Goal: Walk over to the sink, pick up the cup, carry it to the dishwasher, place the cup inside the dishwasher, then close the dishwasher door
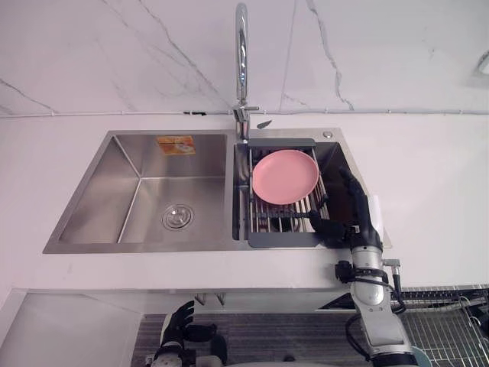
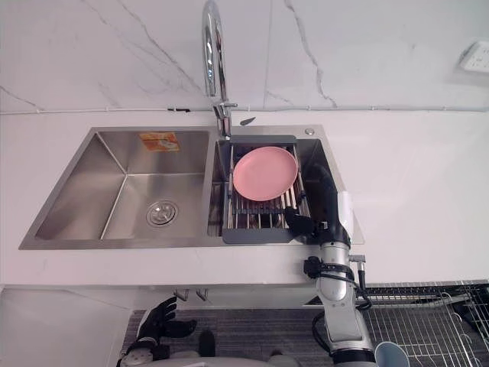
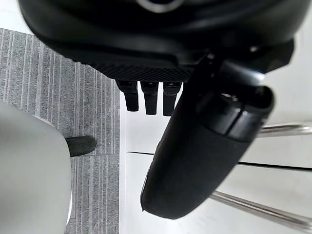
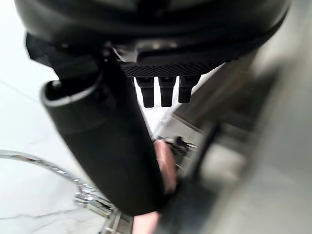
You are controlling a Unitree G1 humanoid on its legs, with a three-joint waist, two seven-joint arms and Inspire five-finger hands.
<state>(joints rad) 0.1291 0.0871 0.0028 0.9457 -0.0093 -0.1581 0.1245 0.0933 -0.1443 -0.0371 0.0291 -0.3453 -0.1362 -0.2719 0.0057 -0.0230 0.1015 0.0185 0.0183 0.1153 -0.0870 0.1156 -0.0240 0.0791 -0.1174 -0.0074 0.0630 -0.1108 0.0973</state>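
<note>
The pink plate point(image 1: 285, 177) lies low and flat across the rack's bars point(image 1: 281, 216). The rack beneath should be empty when I lift the plate.
My right hand point(image 1: 357, 215) reaches over the front rim of the steel sink point(image 1: 137, 246) into its right basin, just right of the dish rack point(image 1: 283, 229). Its fingers are straight and its thumb points left toward the rack, so it is open and holds nothing. In the right wrist view the thumb point(image 4: 112, 146) and straight fingers point(image 4: 165, 90) point at the pink plate's edge point(image 4: 165, 165). No cup is visible in the sink. A pale blue cup point(image 2: 390, 356) sits in a wire rack point(image 2: 428, 313) low on the right. My left hand point(image 1: 179, 321) hangs open below the counter.
A pink plate point(image 1: 285, 176) lies on the dish rack in the right basin. The left basin has a drain point(image 1: 177, 216) and a sticker on its back wall. A tall chrome tap point(image 1: 241, 61) stands behind the divider. White counter point(image 1: 428, 191) surrounds the sink.
</note>
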